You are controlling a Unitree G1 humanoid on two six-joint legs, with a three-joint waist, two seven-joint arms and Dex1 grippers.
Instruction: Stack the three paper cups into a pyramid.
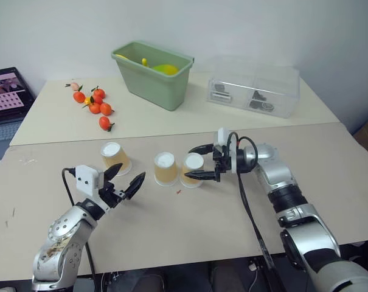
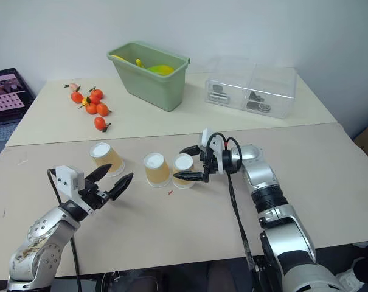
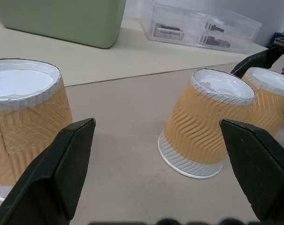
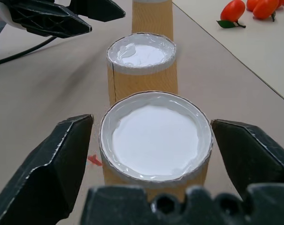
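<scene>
My gripper will lower the paper cup standing apart, and that cup will rest steady across both bases, because the paired cups nearly touch with their flat bases up.
Three paper cups stand upside down in a row on the near table, white bases up: the left cup, the middle cup and the right cup. The middle and right cups almost touch each other. My right gripper reaches in from the right and is open, one finger on each side of the right cup, with small gaps between the fingers and the cup. My left gripper is open and empty, just in front of the left cup and pointing toward the middle cup.
On the far table are a green bin holding yellow items, a clear plastic box and several small orange fruits. A laptop sits at the far left. A seam runs between the two tables.
</scene>
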